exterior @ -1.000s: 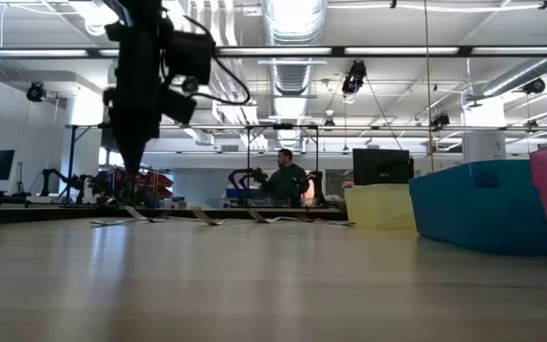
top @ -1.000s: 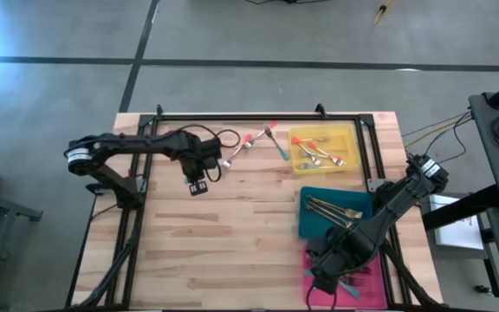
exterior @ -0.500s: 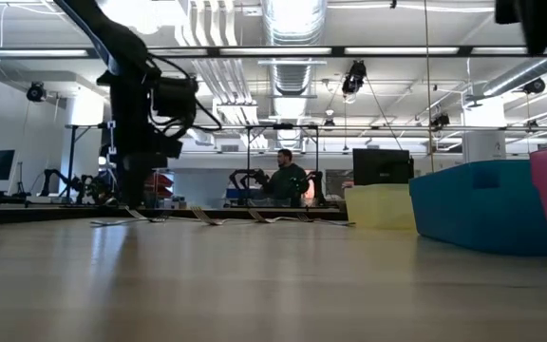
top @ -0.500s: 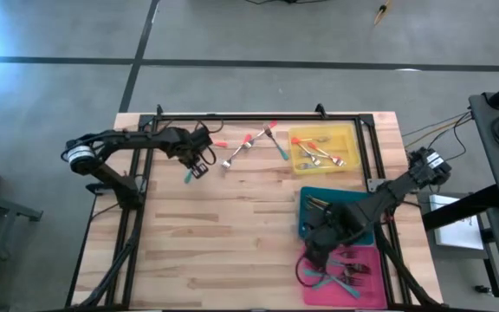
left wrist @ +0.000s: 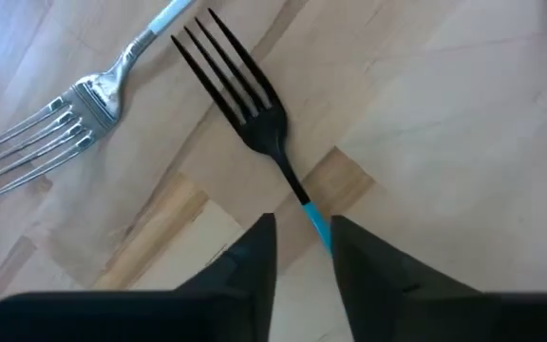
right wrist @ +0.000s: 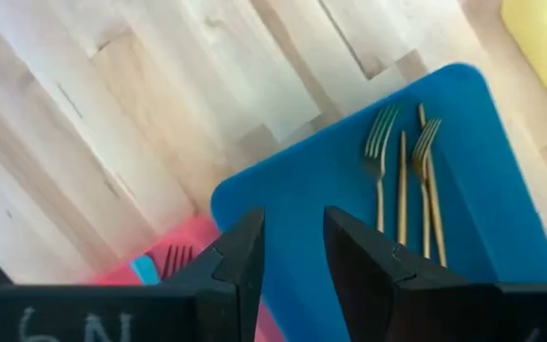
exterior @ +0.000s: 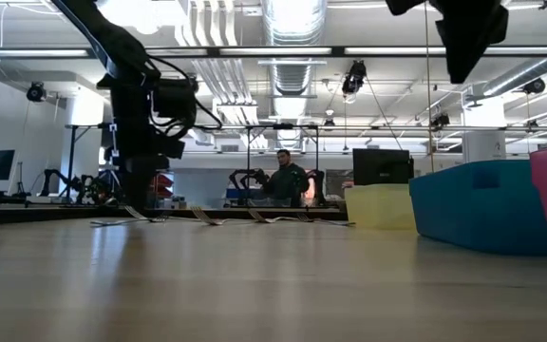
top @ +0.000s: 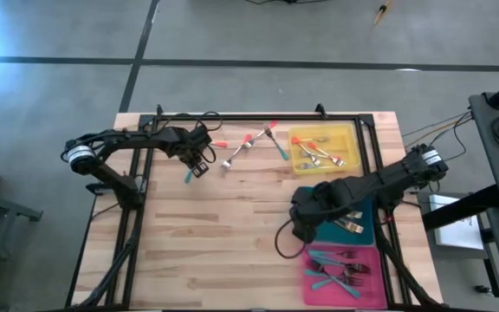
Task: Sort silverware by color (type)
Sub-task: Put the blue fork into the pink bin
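Observation:
Next, I lift the fork by its teal handle (top: 188, 176) with my left gripper and hand it to my right gripper, because the pink tray (top: 345, 276) is too far away for my left gripper to reach.
My left gripper (top: 199, 165) is low over the table's far left part. It is open by a narrow gap, and its fingers (left wrist: 259, 256) stand on either side of the teal handle (left wrist: 316, 223) of a black-headed fork (left wrist: 240, 85). This fork lies flat on the wood, and its handle shows in the high view (top: 189, 176). A silver fork head (left wrist: 55, 119) lies beside it. My right gripper (top: 306, 224) hangs open and empty above the near left corner of the teal tray (right wrist: 349, 237), which holds gold forks (right wrist: 402, 180).
More red- and teal-handled silverware (top: 254, 139) lies loose near the far edge. The yellow tray (top: 294, 139) holds red-handled pieces. The pink tray (top: 375, 260) at the near right holds teal-handled forks. A black frame runs along the far and side edges. Bare wood (top: 223, 243) spans the near left.
My left gripper moved toward the far edge and came down to the table, then kept still; the teal-handled fork now shows beside it. My right gripper travelled from over the pink tray toward the far edge and the table's left, ending over the teal tray's corner.

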`<act>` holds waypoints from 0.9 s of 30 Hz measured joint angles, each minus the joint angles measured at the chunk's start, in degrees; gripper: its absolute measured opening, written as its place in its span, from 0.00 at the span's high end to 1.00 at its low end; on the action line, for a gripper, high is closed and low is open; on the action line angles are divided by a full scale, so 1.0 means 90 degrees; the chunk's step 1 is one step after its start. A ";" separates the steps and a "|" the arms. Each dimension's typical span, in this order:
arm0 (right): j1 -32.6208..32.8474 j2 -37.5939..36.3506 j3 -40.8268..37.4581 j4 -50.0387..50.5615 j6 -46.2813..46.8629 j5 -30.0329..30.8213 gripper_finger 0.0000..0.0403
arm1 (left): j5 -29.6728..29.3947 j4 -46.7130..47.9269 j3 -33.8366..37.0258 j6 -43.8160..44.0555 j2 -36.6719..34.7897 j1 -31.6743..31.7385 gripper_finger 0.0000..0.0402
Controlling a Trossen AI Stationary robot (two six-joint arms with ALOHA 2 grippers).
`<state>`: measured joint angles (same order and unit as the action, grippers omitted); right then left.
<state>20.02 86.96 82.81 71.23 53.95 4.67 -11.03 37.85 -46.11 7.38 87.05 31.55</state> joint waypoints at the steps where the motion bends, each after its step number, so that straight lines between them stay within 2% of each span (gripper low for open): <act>1: -0.0061 0.0000 0.0000 -0.0003 -0.0063 -0.0002 0.75 | 0.0000 -0.0050 0.0002 0.0000 0.0000 0.0000 0.77; 8: -0.0475 0.0000 0.0000 -0.0010 -0.0520 -0.0002 0.76 | 0.0005 -0.0418 0.0015 0.0828 0.0264 0.0000 0.67; 15: -0.0851 0.0000 0.0000 -0.0013 -0.0955 -0.0002 0.75 | 0.0002 -0.0469 -0.0022 0.1462 0.0919 0.0000 0.67; 19: -0.1001 0.0002 0.0000 -0.0004 -0.1272 0.0140 0.77 | 0.0036 -0.0454 -0.0056 0.1413 0.1128 -0.0012 0.75; 24: -0.1157 0.0002 0.0000 0.0009 -0.1287 0.0347 0.80 | 0.0223 -0.0507 -0.0056 0.1403 0.1115 0.0022 0.96; 27: -0.1223 0.0005 0.0000 0.0010 -0.1416 0.0355 0.81 | 0.0333 -0.0515 -0.0056 0.1464 0.1112 0.0113 0.97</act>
<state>9.02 87.00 82.81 71.32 41.21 7.86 -8.03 33.21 -46.61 20.55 97.05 32.57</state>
